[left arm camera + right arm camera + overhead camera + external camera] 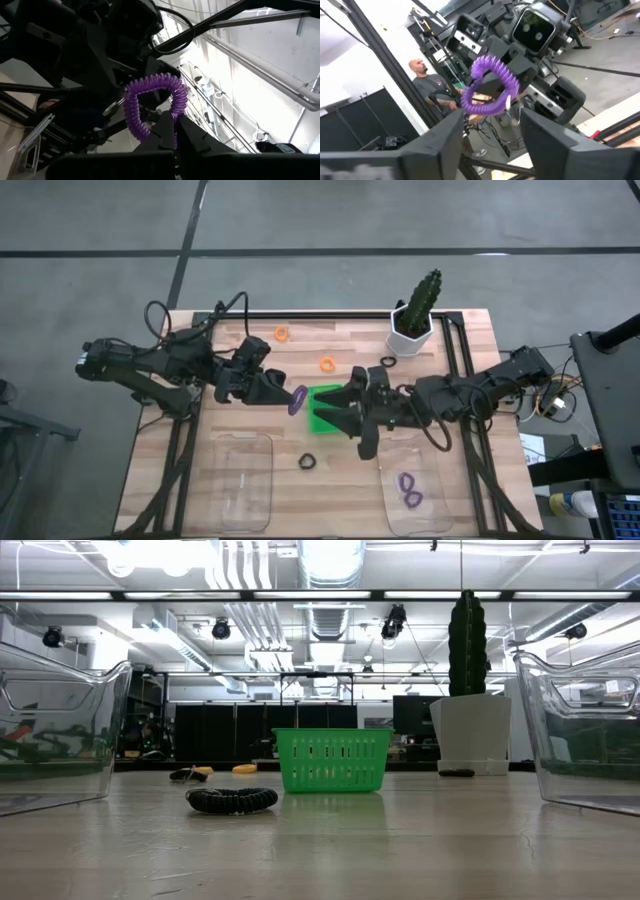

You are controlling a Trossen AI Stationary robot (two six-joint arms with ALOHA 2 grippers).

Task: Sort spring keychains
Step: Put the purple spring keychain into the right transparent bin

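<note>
The purple loop in the left gripper (pixel 297 400) is out past the open fingers of the right gripper, so the robot's right gripper should stretch farther around the coil (pixel 301 393) before taking it over.
My left gripper (pixel 288 394) is shut on a purple spring keychain (pixel 297 400), held in the air just left of the green tray (pixel 322 394). My right gripper (pixel 342 426) is open and empty over the tray; its two fingers (pixel 447 137) face the purple loop (pixel 487 85) without touching it. Three orange keychains (pixel 282 333) (pixel 327 364) and three black ones (pixel 388 361) (pixel 307 462) lie flat on the table. Two purple keychains (pixel 408 490) lie in the right clear container (pixel 440 515). Neither gripper shows in the low view. My left gripper pinches one side of the purple loop's coil (pixel 173 116) between its two fingertips. The fingers come level from the table's left. The loop stands out beyond the fingertips, lifted clear of the table and tray, its ring (pixel 150 92) open and unstretched.
A second clear container (pixel 240 480) stands at the near left. A cactus in a white pot (pixel 412 330) stands at the far right. In the low view the green tray (pixel 332 760) sits mid-table, with a black keychain (pixel 232 800) in front of it. A person (pixel 422 75) stands beyond the table.
</note>
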